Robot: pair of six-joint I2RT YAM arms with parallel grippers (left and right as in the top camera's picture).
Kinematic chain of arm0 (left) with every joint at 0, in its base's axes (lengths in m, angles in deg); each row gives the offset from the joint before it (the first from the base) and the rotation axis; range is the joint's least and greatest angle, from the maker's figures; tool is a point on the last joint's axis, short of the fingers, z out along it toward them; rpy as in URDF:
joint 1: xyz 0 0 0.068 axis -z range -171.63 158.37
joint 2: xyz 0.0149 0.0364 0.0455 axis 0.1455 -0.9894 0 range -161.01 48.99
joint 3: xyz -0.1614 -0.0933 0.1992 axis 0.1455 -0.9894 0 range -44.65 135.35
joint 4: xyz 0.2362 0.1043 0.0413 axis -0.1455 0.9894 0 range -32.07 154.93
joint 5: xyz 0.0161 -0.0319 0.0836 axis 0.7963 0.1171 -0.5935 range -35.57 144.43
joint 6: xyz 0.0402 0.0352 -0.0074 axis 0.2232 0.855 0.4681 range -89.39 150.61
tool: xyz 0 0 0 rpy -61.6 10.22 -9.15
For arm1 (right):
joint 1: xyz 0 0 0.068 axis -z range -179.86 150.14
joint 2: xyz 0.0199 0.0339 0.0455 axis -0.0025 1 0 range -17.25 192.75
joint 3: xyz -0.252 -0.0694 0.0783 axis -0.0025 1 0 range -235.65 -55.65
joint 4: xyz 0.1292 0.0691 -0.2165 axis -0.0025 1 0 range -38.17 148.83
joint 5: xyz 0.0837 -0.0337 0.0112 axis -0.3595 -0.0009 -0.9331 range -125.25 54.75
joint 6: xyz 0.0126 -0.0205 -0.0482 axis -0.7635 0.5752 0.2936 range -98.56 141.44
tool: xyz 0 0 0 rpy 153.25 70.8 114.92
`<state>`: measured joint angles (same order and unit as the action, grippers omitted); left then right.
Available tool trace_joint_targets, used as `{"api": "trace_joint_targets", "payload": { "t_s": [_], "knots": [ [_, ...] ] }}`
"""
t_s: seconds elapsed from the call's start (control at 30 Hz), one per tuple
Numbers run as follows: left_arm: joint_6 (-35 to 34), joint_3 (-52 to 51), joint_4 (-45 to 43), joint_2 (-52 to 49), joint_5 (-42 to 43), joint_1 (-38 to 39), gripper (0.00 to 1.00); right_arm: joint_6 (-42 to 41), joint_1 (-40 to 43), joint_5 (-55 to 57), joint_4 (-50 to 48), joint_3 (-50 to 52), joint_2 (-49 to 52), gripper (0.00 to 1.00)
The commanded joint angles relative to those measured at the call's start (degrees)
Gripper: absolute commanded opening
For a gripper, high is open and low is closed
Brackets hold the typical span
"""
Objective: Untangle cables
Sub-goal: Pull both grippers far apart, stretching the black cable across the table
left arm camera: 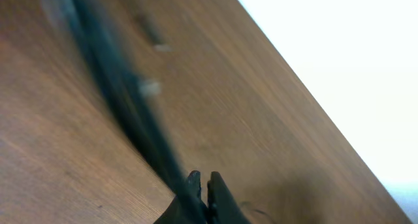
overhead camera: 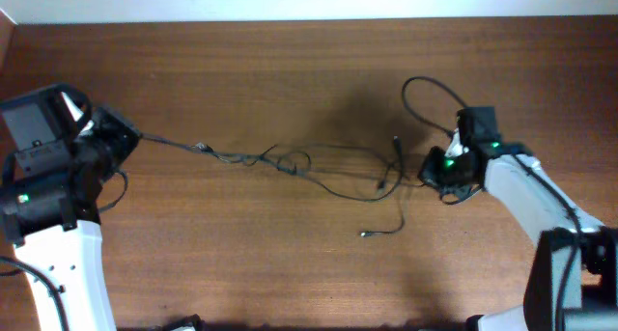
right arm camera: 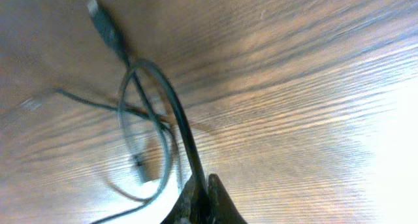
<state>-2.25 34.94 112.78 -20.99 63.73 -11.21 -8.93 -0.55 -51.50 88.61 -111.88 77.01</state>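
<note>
Cables are pulled tight between my grippers through the knot [overhead camera: 288, 165]. So next my left gripper moves in and holds the tangle [overhead camera: 253, 159] while my right gripper pulls its cable.
Several thin black cables [overhead camera: 290, 163] lie knotted across the middle of the wooden table [overhead camera: 290, 70]. One strand runs taut left to my left gripper [overhead camera: 133, 138], which is shut on it; in the left wrist view the blurred black cable [left arm camera: 124, 100] leads into the closed jaws [left arm camera: 202, 179]. My right gripper [overhead camera: 425, 172] is shut on another cable; in the right wrist view the cable [right arm camera: 173, 100] runs from the jaws [right arm camera: 202, 181] up to a loop and a plug [right arm camera: 104, 25]. A loop [overhead camera: 425, 99] curls behind the right gripper. A loose end with a small plug [overhead camera: 367, 234] lies in front.
The table's far edge [overhead camera: 309, 22] meets a white wall. Thicker black arm cables [overhead camera: 116, 191] hang by the left arm's base. Bare wood lies in front of the tangle.
</note>
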Motion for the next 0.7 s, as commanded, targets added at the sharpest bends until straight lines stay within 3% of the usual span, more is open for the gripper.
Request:
{"api": "trace_joint_targets", "payload": {
  "t_s": [0.0,0.17,0.27,0.43,0.47,0.57,0.67],
  "knots": [
    [-0.8,1.2,-0.6,-0.5,-4.9,-1.6,0.08,5.9,2.3,4.6,5.2,-5.7,-4.4,0.04],
    [-3.6,1.2,-4.8,-2.2,-8.9,-1.6,0.18,6.2,5.3,14.1,14.2,-13.5,-7.5,0.04],
    [-3.6,1.2,-5.2,-2.8,-12.6,-1.6,0.18,6.2,9.3,19.9,17.2,-16.5,-7.8,0.04],
    [-3.7,1.2,-5.2,-3.1,-14.7,-1.6,0.21,6.2,14.9,17.3,18.8,-16.6,-7.8,0.04],
    [-3.8,1.2,-5.1,-3.3,-13.7,-1.6,0.31,6.4,15.1,14.6,18.6,-16.6,-7.8,0.04],
    [-3.7,1.1,-4.2,-3.9,-0.2,-1.6,0.82,12.9,13.7,4.1,17.0,-16.7,-7.8,0.04],
    [2.8,1.1,-4.5,-5.2,15.2,-0.8,0.99,19.0,11.2,-4.5,16.6,-17.5,-7.8,0.04]
  ]
}}
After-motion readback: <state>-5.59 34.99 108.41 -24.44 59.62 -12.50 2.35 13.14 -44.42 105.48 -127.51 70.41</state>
